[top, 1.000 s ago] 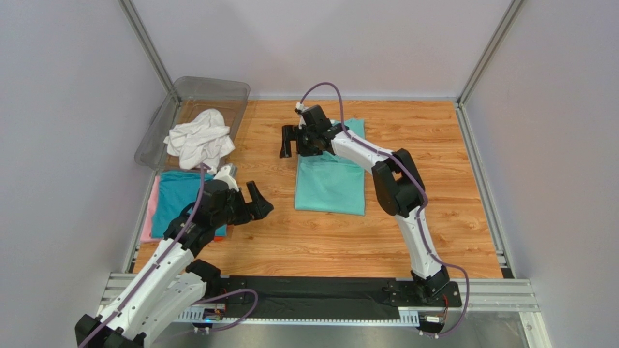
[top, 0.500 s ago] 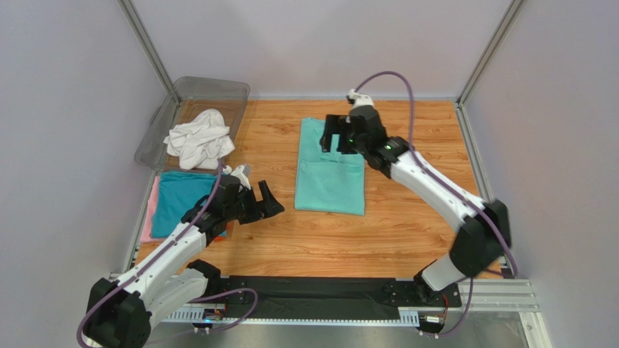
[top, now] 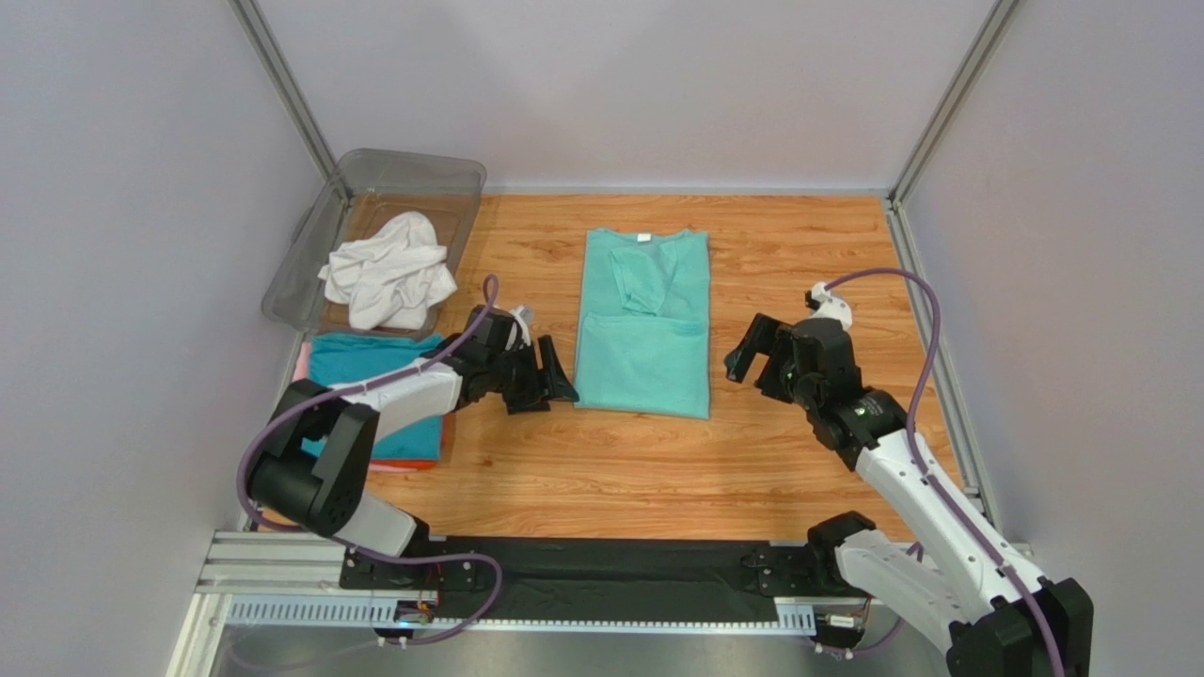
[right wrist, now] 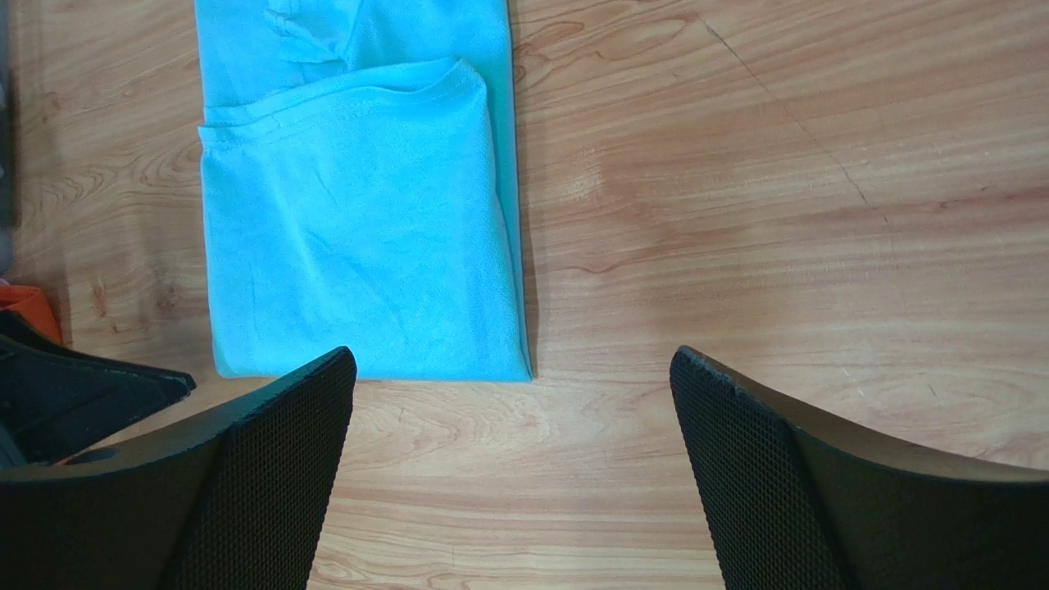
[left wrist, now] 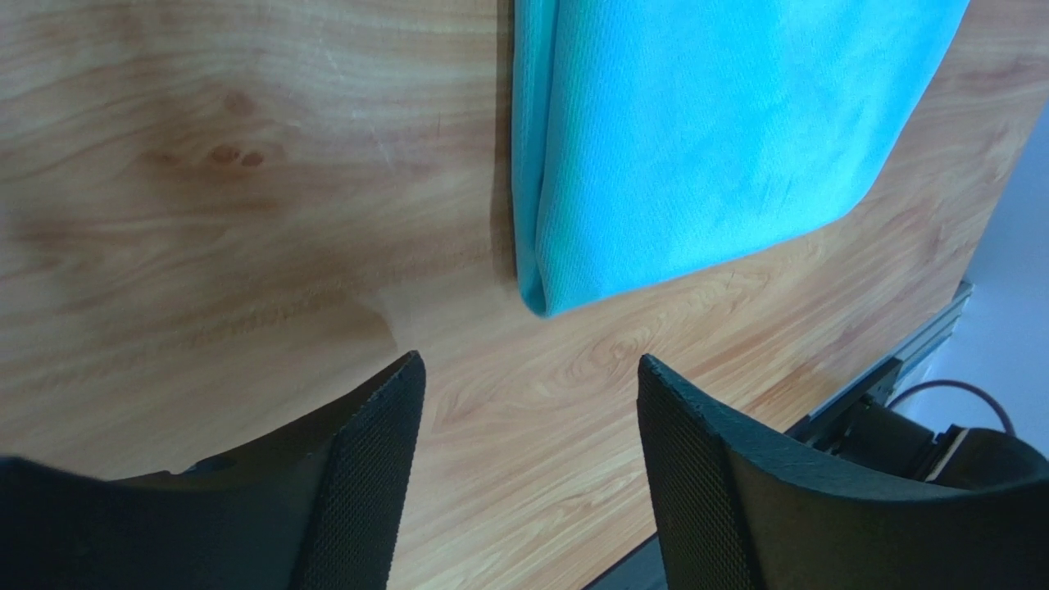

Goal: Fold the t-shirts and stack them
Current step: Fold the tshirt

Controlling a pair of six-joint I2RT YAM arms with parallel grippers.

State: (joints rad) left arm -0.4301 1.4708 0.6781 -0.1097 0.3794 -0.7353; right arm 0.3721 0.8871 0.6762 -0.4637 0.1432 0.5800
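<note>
My left gripper sits at one bottom corner (top: 580, 404) of the mint green t-shirt, so next my right gripper comes down and takes the opposite corner (top: 705, 415) before folding.
A mint green t-shirt (top: 643, 332) lies folded into a long rectangle at the table's middle, its hem end doubled up only about halfway, leaving the upper half uncovered. My left gripper (top: 549, 382) sits low at the shirt's lower left corner, open and empty. In the left wrist view its gripper (left wrist: 530, 369) is over bare wood, just short of the mint shirt's corner (left wrist: 702, 135). My right gripper (top: 751, 360) hovers right of the shirt, open wide and empty. The right wrist view has the mint shirt (right wrist: 357, 234) ahead and left of that gripper (right wrist: 511, 359). A crumpled white t-shirt (top: 385, 272) rests in the bin.
A clear plastic bin (top: 410, 172) stands at the back left. In front of it lies a stack with a folded teal t-shirt (top: 361, 388) on top, over pink (top: 300, 370) and orange layers. Metal rails frame the wooden table (top: 792, 254).
My right arm has pulled back from the shirt's far end to its right side. My left gripper has moved right to the shirt's lower left corner, and its jaws have narrowed a little.
</note>
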